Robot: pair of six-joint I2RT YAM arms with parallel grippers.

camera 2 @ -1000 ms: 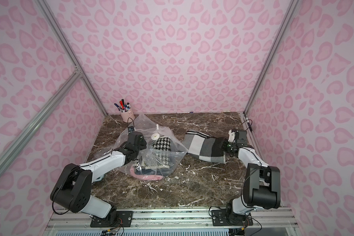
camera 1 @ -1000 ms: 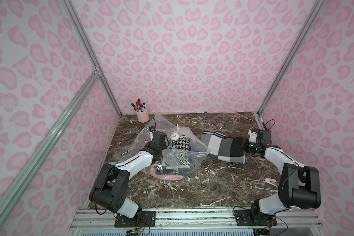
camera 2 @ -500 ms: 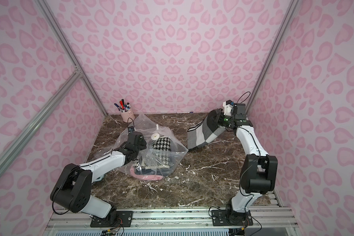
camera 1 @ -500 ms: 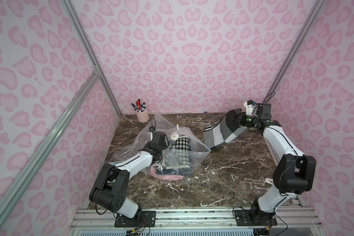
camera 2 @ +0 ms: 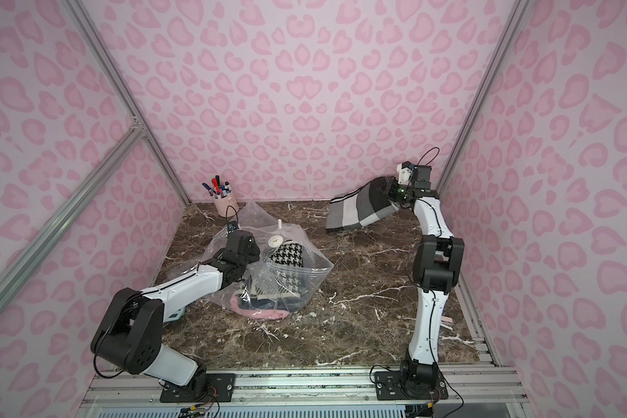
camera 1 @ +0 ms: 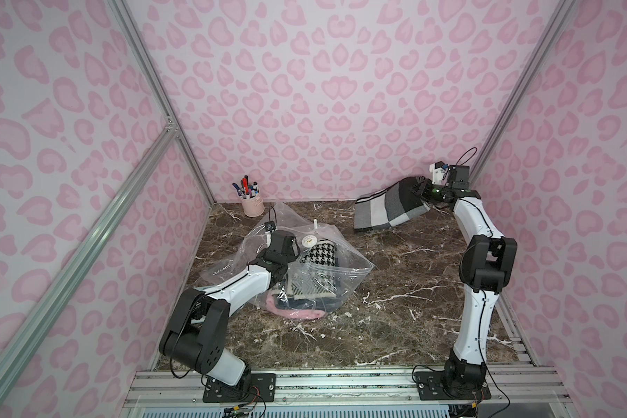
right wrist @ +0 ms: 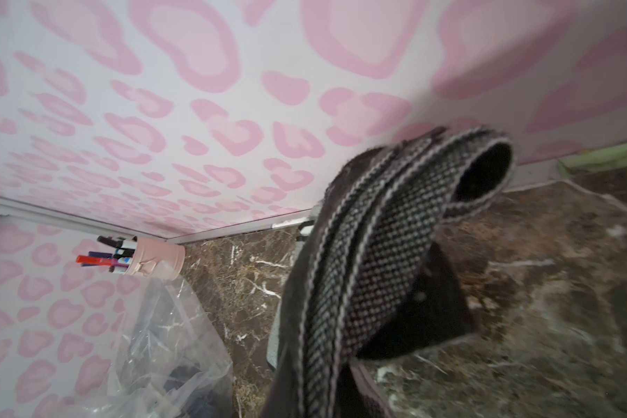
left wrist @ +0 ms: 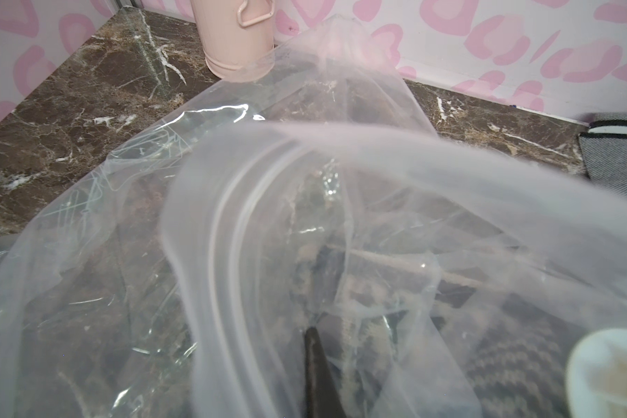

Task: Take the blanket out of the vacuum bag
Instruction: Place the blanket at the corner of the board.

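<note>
Next, my right gripper lifts the blanket clear and lays it flat farther from the vacuum bag, because the blanket's lower end [camera 1: 371, 215] lies crooked by the back wall.
The vacuum bag [camera 1: 352, 275] [camera 2: 310, 267], clear and crinkly with a round white valve cap [camera 1: 309, 240], lies left of centre in both top views. Folded houndstooth cloth [camera 1: 319, 255] and a pink item [camera 1: 297, 313] remain inside it. My left gripper [camera 1: 291, 249] [left wrist: 314, 336] is shut on a fold of the bag's plastic [left wrist: 254, 224] beside the cap. The grey, white and black checked blanket [camera 1: 384, 208] [camera 2: 355, 210] [right wrist: 377, 253] is outside the bag. It hangs from my right gripper [camera 1: 418, 190] [camera 2: 386, 188], which is shut on its upper end near the back right corner. Its lower end droops to the table.
A pink cup of pens [camera 1: 252, 204] [left wrist: 232, 36] [right wrist: 152, 260] stands at the back left, just behind the bag. The back and right walls are close to my right gripper. A small pale strip [camera 2: 447, 320] lies on the marble table [camera 1: 395, 307] by the right arm.
My right gripper has lifted the blanket off the table at the right and carried it up and back toward the corner. The left arm and the bag have stayed put.
</note>
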